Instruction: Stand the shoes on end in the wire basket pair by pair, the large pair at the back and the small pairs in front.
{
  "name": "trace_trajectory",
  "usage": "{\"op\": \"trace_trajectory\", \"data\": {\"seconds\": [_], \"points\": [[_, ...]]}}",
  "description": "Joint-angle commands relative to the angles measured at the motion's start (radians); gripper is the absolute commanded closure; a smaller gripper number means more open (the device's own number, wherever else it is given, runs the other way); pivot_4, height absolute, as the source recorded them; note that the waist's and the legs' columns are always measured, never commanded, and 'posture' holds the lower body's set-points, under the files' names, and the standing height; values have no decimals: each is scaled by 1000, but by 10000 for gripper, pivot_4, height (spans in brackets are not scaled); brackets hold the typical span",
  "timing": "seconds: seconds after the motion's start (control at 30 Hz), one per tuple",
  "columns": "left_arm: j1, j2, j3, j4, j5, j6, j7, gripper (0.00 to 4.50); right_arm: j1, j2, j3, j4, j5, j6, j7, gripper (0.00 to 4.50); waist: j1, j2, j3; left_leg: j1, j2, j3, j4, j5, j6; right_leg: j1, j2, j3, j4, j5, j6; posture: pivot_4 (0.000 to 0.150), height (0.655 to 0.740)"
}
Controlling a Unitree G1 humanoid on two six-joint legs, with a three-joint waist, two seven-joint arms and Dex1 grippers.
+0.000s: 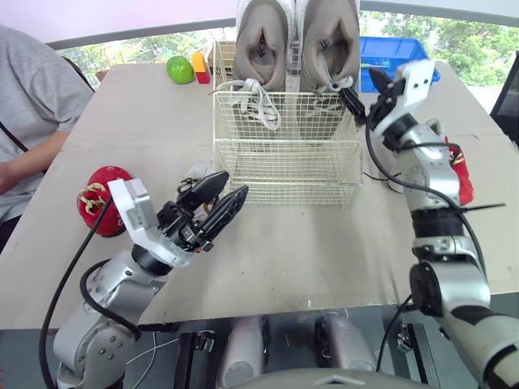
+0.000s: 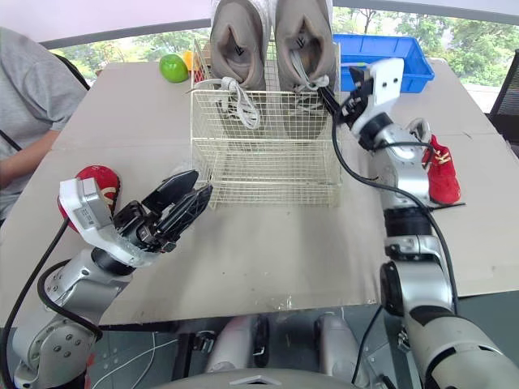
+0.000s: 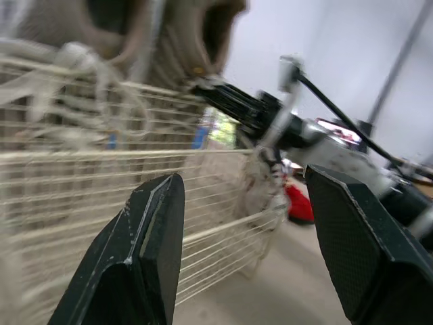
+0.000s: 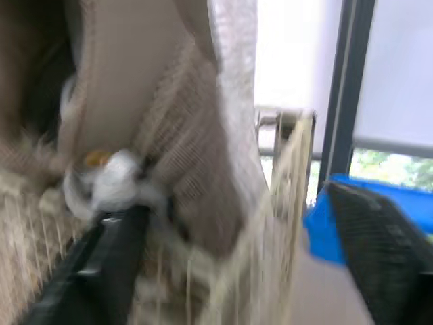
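I expect the small grey shoe (image 1: 198, 171) to stay standing on end when I lower it into the narrow front section (image 1: 288, 121), since wire sides close in that section.
A large beige pair of shoes (image 1: 296, 40) stands on end, side by side, at the back of the white wire basket (image 1: 288, 166). My right gripper (image 1: 365, 91) is up at the basket's right rim, open. One finger lies against the right shoe's laces and the other is outside the wire wall. My left gripper (image 1: 233, 186) hovers open just before the basket's front left corner with nothing between its fingers. A small red shoe (image 1: 101, 198) lies on the table to the left of my left arm. Another red shoe (image 2: 442, 174) lies right of the basket, partly behind my right arm.
A person in a grey shirt (image 1: 32, 105) sits at the table's left side. At the far edge are a green apple (image 1: 180, 70), a yellow and red block (image 1: 199, 66) and a blue bin (image 1: 393, 57). The basket's front section holds nothing.
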Motion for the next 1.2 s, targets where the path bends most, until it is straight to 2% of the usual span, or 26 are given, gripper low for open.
{"op": "trace_trajectory", "data": {"seconds": [0.03, 0.1, 0.17, 0.27, 0.37, 0.5, 0.73, 0.77, 0.8, 0.9, 0.97, 1.03, 1.1, 1.13, 1.2], "points": [[47, 1, 87, -34, 13, -1, 105, 14028, 37, -91, -2, -208, 41, 73, 71, 7051, 0, 0, 0, 0, 0, 0, -1, 0, 0, -1, 0, 0, 0, 0, 0, 1500, 7400], [90, 26, 127, -35, 45, 36, 173, 14028, 84, -142, -24, -321, 125, 132, 143, 7051, 0, 0, 0, 0, 0, 0, -2, 0, 0, -1, 0, 0, 0, 0, 0, 1500, 7400], [151, 40, 183, -38, 67, 69, 236, 14028, 177, -240, -23, -477, 239, 222, 286, 7051, 0, 0, 0, 0, 0, 0, -4, 0, 0, -2, 0, 0, -1, 0, 0, 1500, 7400], [182, 56, 214, -22, 146, 107, 321, 14028, 299, -362, 7, -659, 350, 339, 411, 105, 3, -2, 0, 1, 0, 0, -8, 0, 0, -1, 0, -1, -4, -1, 0, 1500, 7400], [165, 54, 170, -2, 231, 137, 383, 14028, 386, -422, 37, -797, 452, 446, 456, 105, 3, -2, 0, 2, 0, -1, -8, 0, 0, -1, 0, 0, -4, -1, 0, 1500, 7400], [107, 29, 81, 48, 314, 171, 424, 14028, 457, -442, 93, -865, 409, 437, 456, 105, 3, -3, -1, 2, 0, -1, -8, 0, 0, -1, -1, 1, -4, -1, -1, 1500, 7400], [11, -10, -30, 153, 411, 177, 408, 14028, 445, -436, 98, -878, 393, 439, 415, 105, 4, -5, -1, 1, -1, -1, -8, 0, 0, -2, -2, 1, -5, -1, -1, 1500, 7400], [5, -17, -40, 157, 415, 177, 400, 19300, 443, -438, 100, -878, 390, 439, 416, 0, 4, -5, -1, 1, -1, -1, -8, 0, 0, -2, -2, 1, -5, -1, -1, 1500, 7400], [2, -24, -47, 160, 420, 175, 394, 21656, 441, -440, 104, -877, 383, 437, 416, 0, 4, -5, -1, 1, -1, -1, -8, 0, 0, -2, -2, 1, -5, -1, -1, 1500, 7400], [-3, -44, -38, 156, 436, 167, 396, 35779, 420, -427, 109, -871, 386, 447, 399, 0, 5, -5, -1, 1, -1, -1, -8, 0, 0, -2, -2, 0, -5, -1, -1, 1500, 7400], [-28, -88, 7, 132, 448, 86, 416, 43013, 394, -409, 104, -866, 394, 447, 383, 0, 5, -5, -1, 1, -1, -1, -8, 0, 0, -2, -2, 0, -5, -1, -1, 1500, 7400], [-127, -156, 106, 83, 383, -18, 467, 43491, 347, -390, 104, -856, 379, 440, 356, 0, 6, -8, 1, 1, -1, -1, -8, 0, 0, -2, -2, 1, -5, -1, -1, 1500, 7400], [-242, -164, 183, 36, 296, -54, 495, 43491, 256, -370, 96, -835, 411, 469, 340, 0, 8, -12, 3, 0, -1, -1, -7, 0, 0, -2, -2, -1, -4, 0, -1, 1500, 7400], [-286, -150, 192, 20, 274, -57, 486, 43491, 217, -366, 92, -829, 427, 484, 337, 0, 8, -13, 2, -1, 0, -2, -7, 1, -1, -3, -1, -2, -3, 1, -2, 1500, 7400], [-382, -65, 140, -8, 243, -43, 374, 43491, 97, -363, 71, -813, 501, 544, 325, 0, 6, -13, 2, 0, 0, -2, -7, 1, -1, -2, 0, -2, -3, 1, -2, 1500, 7400]]}}
